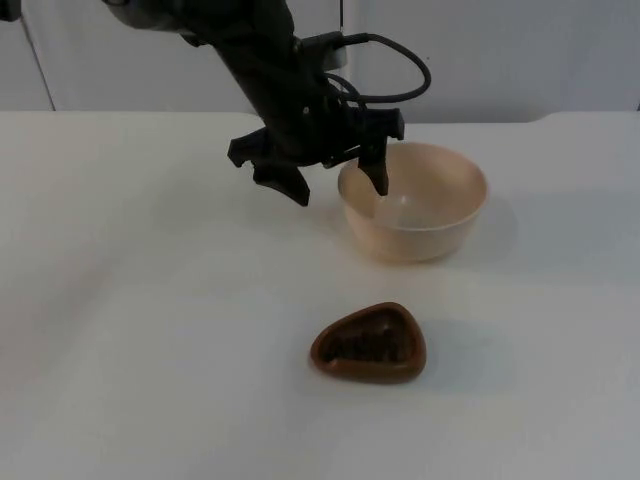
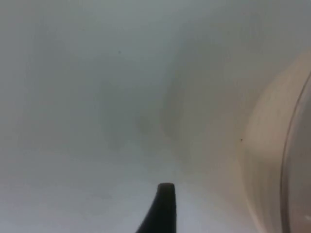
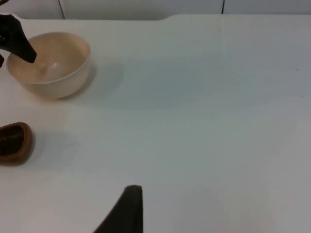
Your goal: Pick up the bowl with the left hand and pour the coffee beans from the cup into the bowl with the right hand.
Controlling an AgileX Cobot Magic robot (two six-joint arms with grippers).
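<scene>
My gripper will leave a few coffee beans behind in the brown cup (image 1: 372, 345) when I pour into the bowl, because the cup tapers to a narrow walled end (image 1: 326, 350).
A cream bowl (image 1: 425, 236) stands at the table's middle back. My left gripper (image 1: 338, 183) is open and straddles the bowl's left rim, one finger (image 1: 379, 176) inside and the other outside over the table. In the left wrist view the bowl's outer wall (image 2: 272, 145) is close and blurred. A brown cup (image 1: 362, 373) holding coffee beans (image 1: 368, 346) sits in front of the bowl, untouched. My right gripper (image 3: 127, 211) waits far to the right; from it I see the bowl (image 3: 58, 80) and the cup (image 3: 23, 145).
The white table (image 1: 140, 330) ends at the grey partition wall (image 1: 520, 50) behind the bowl. The left arm (image 1: 255, 60) slants down from the upper left over the table's back.
</scene>
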